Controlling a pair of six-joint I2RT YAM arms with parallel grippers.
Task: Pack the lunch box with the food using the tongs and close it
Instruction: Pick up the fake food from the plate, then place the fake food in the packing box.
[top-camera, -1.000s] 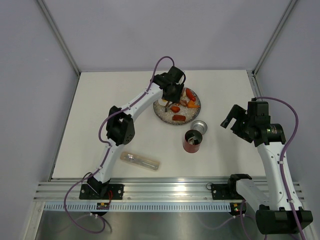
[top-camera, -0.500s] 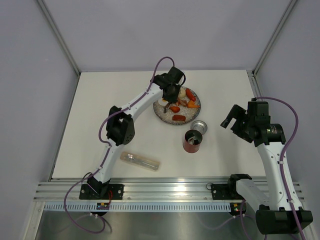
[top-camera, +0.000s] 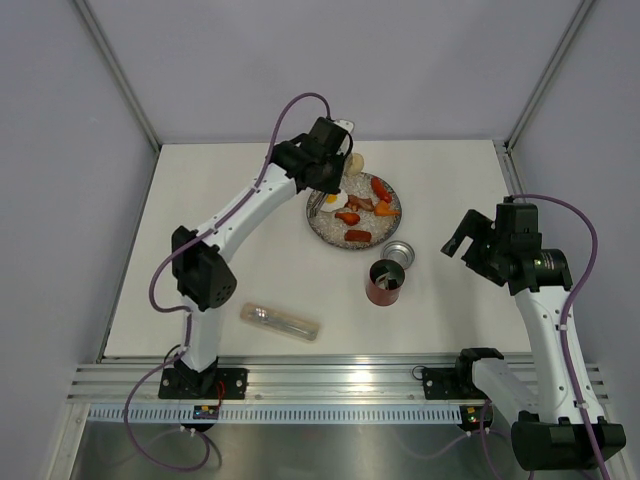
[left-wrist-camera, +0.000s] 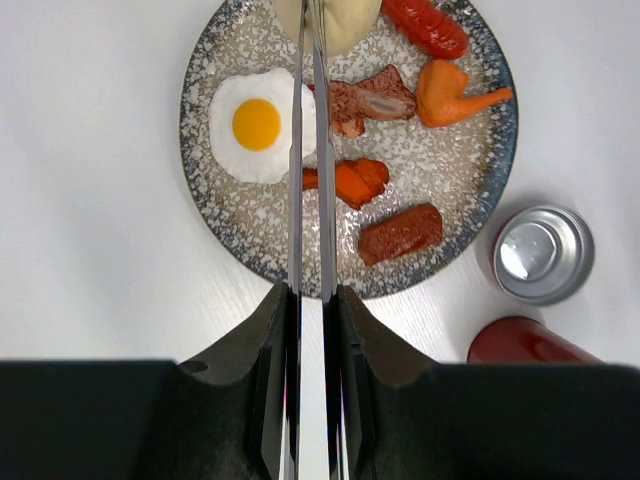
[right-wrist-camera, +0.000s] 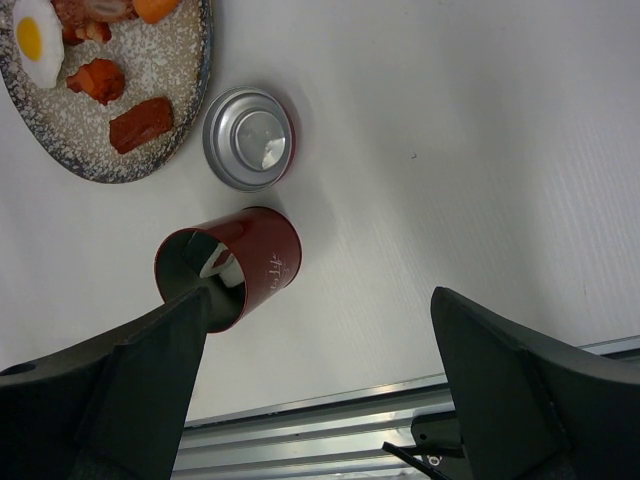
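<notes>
The robot's left gripper should keep squeezing until the pale round ball (top-camera: 355, 164) goes into the red lunch box (top-camera: 386, 273), as the ends of the tongs pinch the ball and the lunch box stands open.
My left gripper (left-wrist-camera: 310, 295) is shut on the silver tongs (left-wrist-camera: 298, 150), whose arms are squeezed nearly parallel. Their tips pinch the pale round ball (left-wrist-camera: 345, 20), which hangs over the far rim of the speckled plate (left-wrist-camera: 450, 170); from above the ball (top-camera: 354, 162) shows beside my left gripper (top-camera: 325, 172). On the plate lie a fried egg (left-wrist-camera: 255, 125), sausages (left-wrist-camera: 400, 232), a chicken leg (left-wrist-camera: 450, 90) and other food. The red canister (right-wrist-camera: 235, 265) stands open, with a black-and-white piece inside. Its lid (right-wrist-camera: 249, 138) lies upside down beside it. My right gripper (right-wrist-camera: 320, 300) is open near the canister and holds nothing.
A clear plastic case (top-camera: 280, 321) lies near the front of the table, left of the canister (top-camera: 385, 283). The lid (top-camera: 398, 252) sits between the canister and the plate (top-camera: 322, 228). An aluminium rail (top-camera: 340, 375) runs along the near edge.
The tongs closed on the pale ball and lifted it off the plate toward the far side. The left arm's elbow swung left. The right arm has not moved.
</notes>
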